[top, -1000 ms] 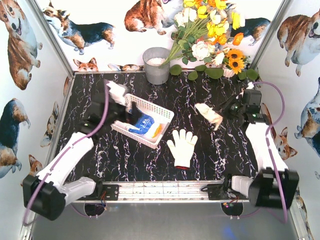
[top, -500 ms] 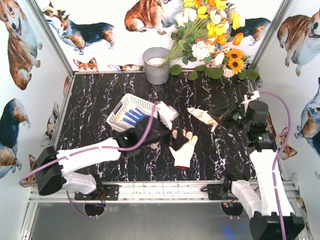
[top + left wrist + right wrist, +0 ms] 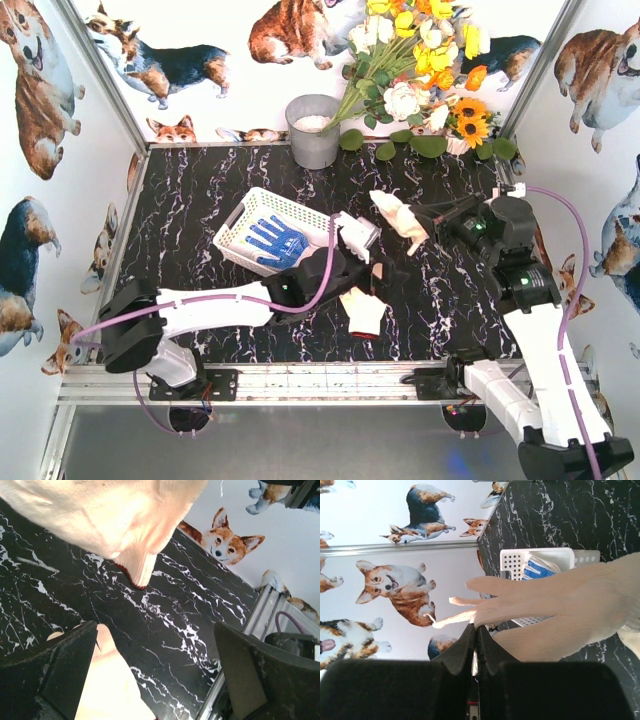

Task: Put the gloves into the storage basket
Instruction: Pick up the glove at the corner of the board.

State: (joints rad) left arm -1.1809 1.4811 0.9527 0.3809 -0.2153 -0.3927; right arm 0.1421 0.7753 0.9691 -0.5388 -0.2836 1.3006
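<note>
The cream glove is in my right gripper, held by its fingers. My left gripper should grab the hanging cuff before my right gripper opens and moves over to the cuff.
The white lattice storage basket stands left of centre with a blue-and-white glove inside. A white glove with a dark red cuff lies flat near the front. My left gripper hangs over that glove's fingers, jaws wide open and holding nothing. In the left wrist view the left gripper frames bare table, the cuffed glove fills the top, and cream fabric lies beside the left finger. My right gripper is shut on a cream glove in the air right of the basket. In the right wrist view the right gripper pinches that glove.
A grey metal bucket and a flower bunch stand at the back. A metal rail runs along the near edge. Corgi-print walls close in the table. The right wrist view shows the basket beyond the held glove.
My left arm swung from the basket rightward to above the white glove, still open. The right gripper carried the cream glove left, closer to the basket.
</note>
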